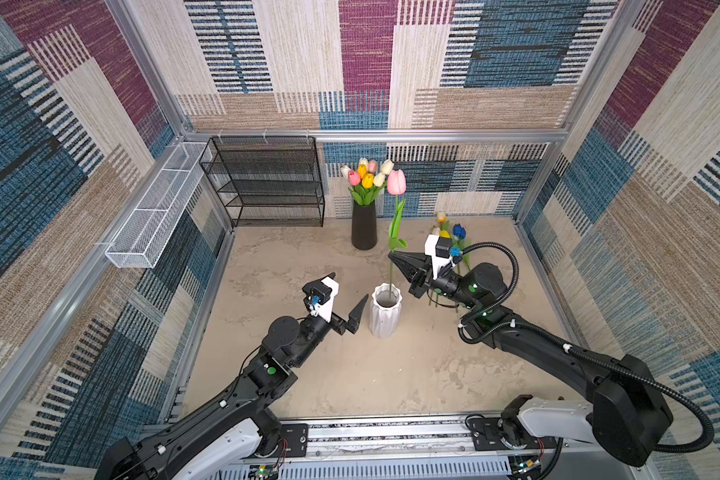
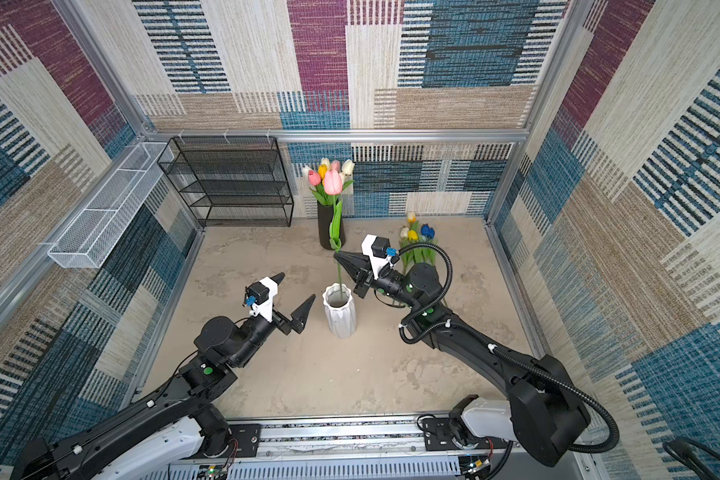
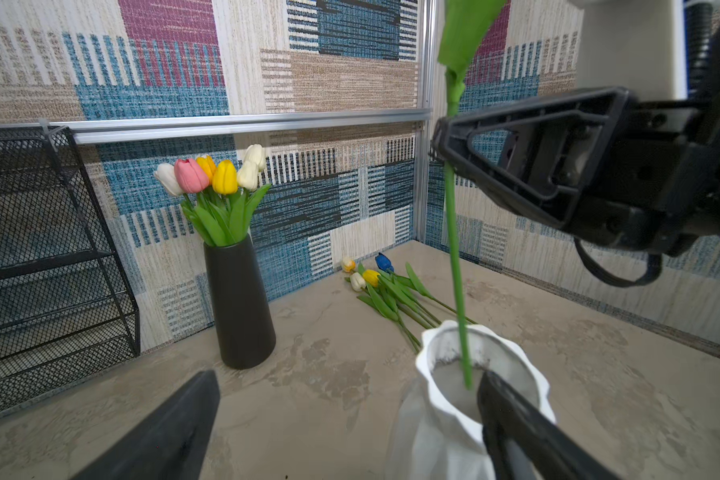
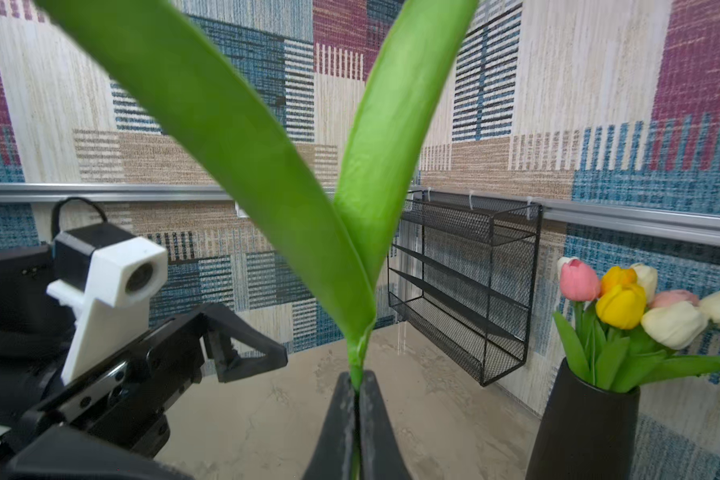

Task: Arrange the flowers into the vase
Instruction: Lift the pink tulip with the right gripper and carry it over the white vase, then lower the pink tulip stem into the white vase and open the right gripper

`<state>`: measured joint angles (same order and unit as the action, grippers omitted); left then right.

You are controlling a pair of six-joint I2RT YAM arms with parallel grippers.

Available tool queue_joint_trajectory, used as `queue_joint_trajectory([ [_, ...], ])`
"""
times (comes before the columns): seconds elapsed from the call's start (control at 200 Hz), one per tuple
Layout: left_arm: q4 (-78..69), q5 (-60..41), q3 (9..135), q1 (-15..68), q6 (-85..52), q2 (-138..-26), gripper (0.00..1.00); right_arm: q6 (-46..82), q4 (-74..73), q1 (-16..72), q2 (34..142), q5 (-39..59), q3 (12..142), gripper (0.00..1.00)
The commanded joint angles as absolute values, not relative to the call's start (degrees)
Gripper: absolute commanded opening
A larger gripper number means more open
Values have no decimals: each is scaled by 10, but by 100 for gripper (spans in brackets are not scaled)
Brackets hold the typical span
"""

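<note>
I should keep lowering the tulip with my right gripper while the pink tulip's stem end (image 1: 389,299) is inside the white vase's opening, and let go near the vase's rim (image 1: 399,293).
My right gripper (image 1: 393,255) (image 4: 356,380) is shut on the green stem (image 3: 454,249) of a pink tulip (image 1: 396,181) (image 2: 332,181), just below its leaves (image 4: 267,166). The tulip stands upright with its stem's lower end inside the white ribbed vase (image 1: 385,324) (image 2: 340,320) (image 3: 429,357). My left gripper (image 1: 349,286) (image 2: 297,286) (image 3: 348,376) is open and empty just left of that vase, one finger close by its rim. Several loose flowers (image 1: 449,232) (image 3: 375,278) lie on the table behind the right arm.
A black vase (image 1: 363,228) (image 3: 240,303) (image 4: 582,424) with several tulips stands at the back wall. A black mesh shelf (image 1: 267,183) hangs on the back wall at the left. A white mesh basket (image 1: 154,208) is fixed to the left wall.
</note>
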<state>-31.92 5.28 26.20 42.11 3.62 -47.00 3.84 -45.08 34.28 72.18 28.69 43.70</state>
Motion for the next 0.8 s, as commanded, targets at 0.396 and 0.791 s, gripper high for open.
queue_joint_trajectory([
  [0.396,-345,26,291,420,41,-526,100,-44,-464,343,737,276,435,0],
  [0.791,-339,35,287,419,47,-511,100,-90,-439,343,728,308,385,13],
])
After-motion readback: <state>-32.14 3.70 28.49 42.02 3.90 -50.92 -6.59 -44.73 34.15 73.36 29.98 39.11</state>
